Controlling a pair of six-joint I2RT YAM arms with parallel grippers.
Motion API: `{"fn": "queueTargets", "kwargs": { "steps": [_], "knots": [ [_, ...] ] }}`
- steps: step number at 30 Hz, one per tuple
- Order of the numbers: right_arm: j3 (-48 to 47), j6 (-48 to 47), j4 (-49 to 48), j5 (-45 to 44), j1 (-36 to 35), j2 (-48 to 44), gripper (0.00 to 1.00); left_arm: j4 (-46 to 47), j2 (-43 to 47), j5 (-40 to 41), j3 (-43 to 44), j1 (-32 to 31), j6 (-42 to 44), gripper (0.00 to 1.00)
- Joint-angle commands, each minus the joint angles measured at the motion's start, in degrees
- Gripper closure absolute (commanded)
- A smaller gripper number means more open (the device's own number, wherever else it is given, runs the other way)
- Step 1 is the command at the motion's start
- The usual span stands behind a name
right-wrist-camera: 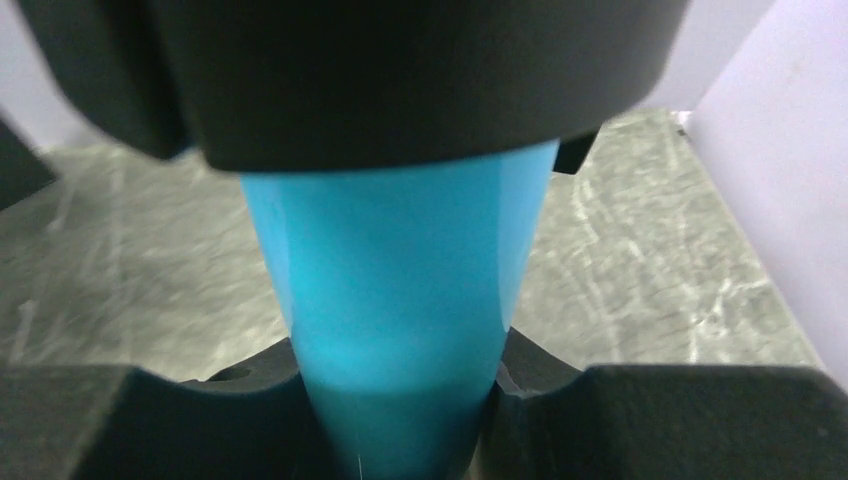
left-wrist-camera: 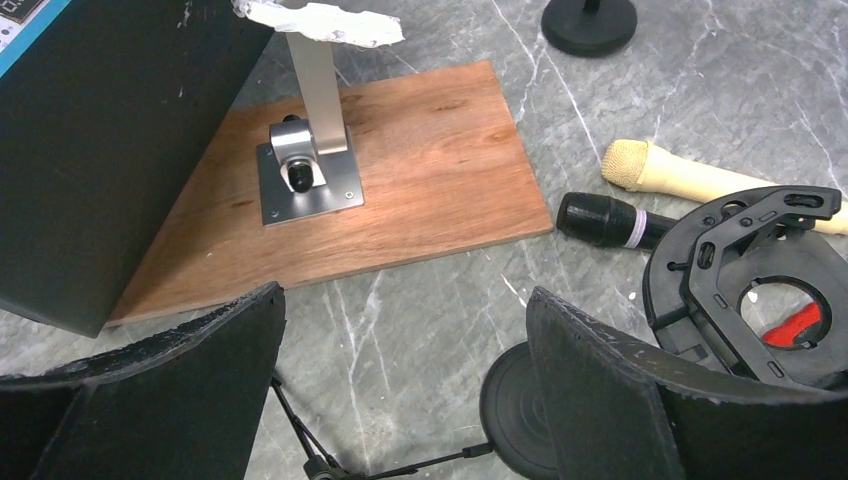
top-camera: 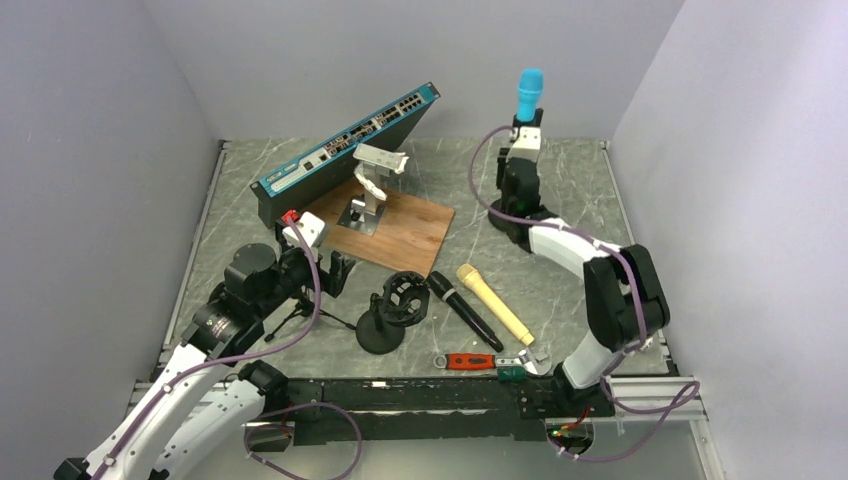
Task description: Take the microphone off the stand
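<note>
The black stand is upright and the spot (top-camera: 474,234) beside the wooden board is open, so the robot's right gripper should keep moving there and let go once the stand's base stands flat.
The blue microphone (top-camera: 530,92) stands upright at the back right, above a black stand (top-camera: 517,192) with a round base (left-wrist-camera: 588,22). My right gripper (top-camera: 527,135) is shut on the microphone's body near its lower end. In the right wrist view the blue body (right-wrist-camera: 400,280) fills the gap between the dark fingers of the right gripper (right-wrist-camera: 395,410), and a black rounded part spans the top. My left gripper (top-camera: 335,272) (left-wrist-camera: 400,300) is open and empty, high over the table at the left.
A black shock-mount stand (top-camera: 395,305) stands beside the left gripper. A black microphone (top-camera: 465,310) and a beige one (top-camera: 493,303) lie mid-table. A wooden board (top-camera: 400,232) with a metal bracket and a tilted network switch (top-camera: 345,150) are behind. A red-handled tool (top-camera: 465,361) lies near the front.
</note>
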State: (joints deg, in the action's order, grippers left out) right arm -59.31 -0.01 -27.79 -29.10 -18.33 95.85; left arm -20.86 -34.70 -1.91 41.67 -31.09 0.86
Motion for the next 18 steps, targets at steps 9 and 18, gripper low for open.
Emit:
{"fn": "queueTargets", "kwargs": {
  "steps": [9,18],
  "knots": [
    [11.0,7.3,-9.1,-11.8,-13.5,-9.2,0.97,1.1,0.6,-1.4,1.2,0.2,-0.1,0.07],
    [12.9,5.5,-2.3,-3.5,-14.4,-15.2,0.41,1.4,0.4,-1.4,0.9,0.2,-0.4,0.07]
  ]
}}
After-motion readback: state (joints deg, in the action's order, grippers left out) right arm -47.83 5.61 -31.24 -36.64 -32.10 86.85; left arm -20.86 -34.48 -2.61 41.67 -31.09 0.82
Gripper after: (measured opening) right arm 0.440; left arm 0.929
